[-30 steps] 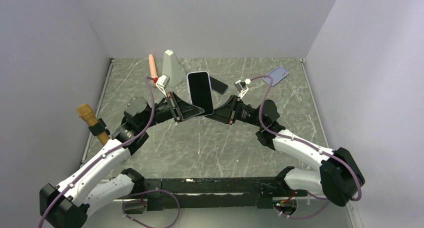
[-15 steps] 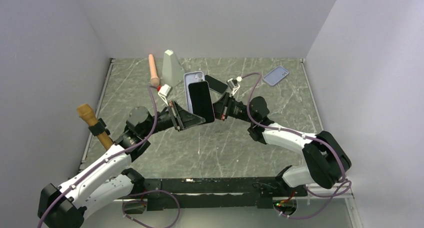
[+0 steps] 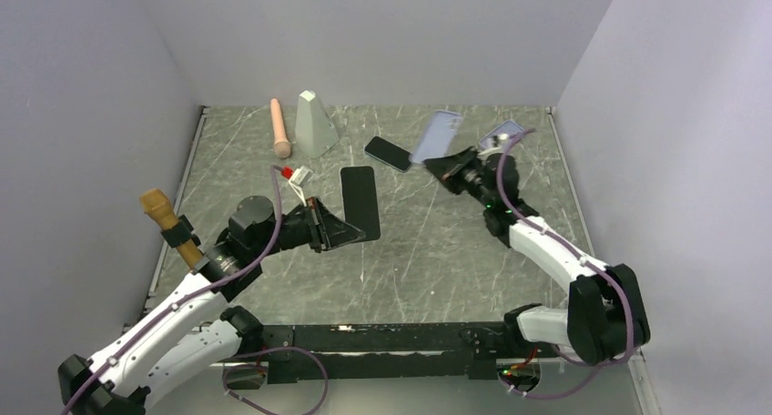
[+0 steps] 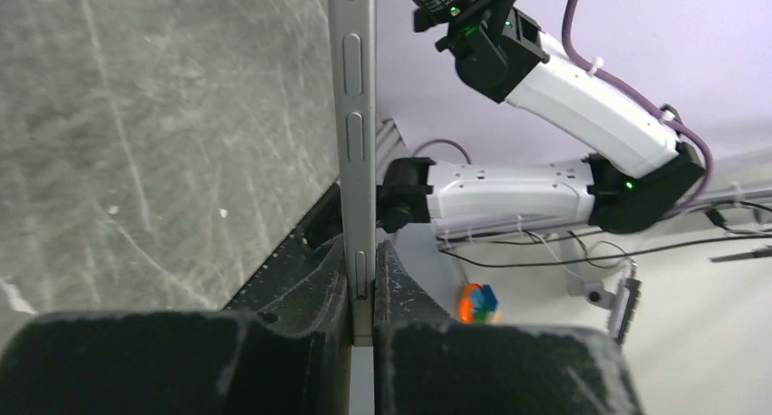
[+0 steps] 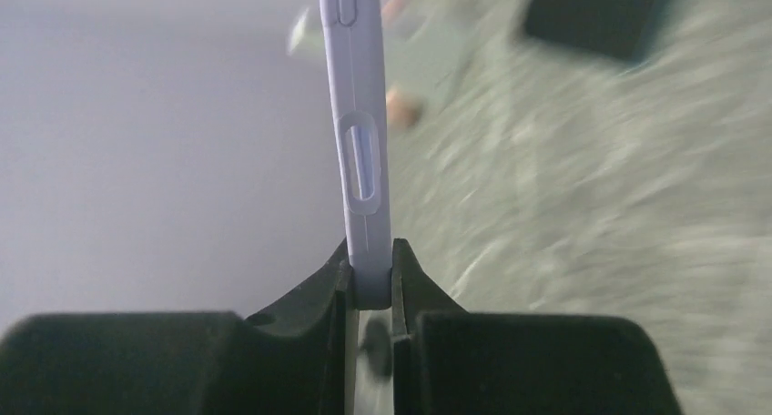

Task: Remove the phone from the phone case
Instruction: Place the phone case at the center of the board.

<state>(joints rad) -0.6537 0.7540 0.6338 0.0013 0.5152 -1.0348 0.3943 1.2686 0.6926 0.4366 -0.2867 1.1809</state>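
Observation:
The lilac case (image 3: 437,136) is empty and clear of the phone, so my right gripper should keep going to the open marble (image 3: 533,154) beside the other case and let go there.
My left gripper (image 3: 350,230) is shut on the bare phone (image 3: 360,199), dark screen up, held above the table's middle. In the left wrist view the phone's grey edge (image 4: 353,115) stands between the jaws of that gripper (image 4: 362,283). My right gripper (image 3: 444,165) is shut on the empty lilac phone case (image 3: 437,136), held up at the back right, well apart from the phone. In the right wrist view the case's side (image 5: 357,133) is clamped between the jaws of that gripper (image 5: 370,278).
A second black phone (image 3: 390,154) lies on the marble table behind the held one. Another lilac case (image 3: 507,130) lies at the back right. A grey wedge block (image 3: 314,124) and a pink cylinder (image 3: 279,128) stand at the back left. A wooden-handled tool (image 3: 169,221) is at the left edge.
The case has come off the phone. My right gripper carried the case back and to the right, while my left gripper lowered the phone slightly toward the table.

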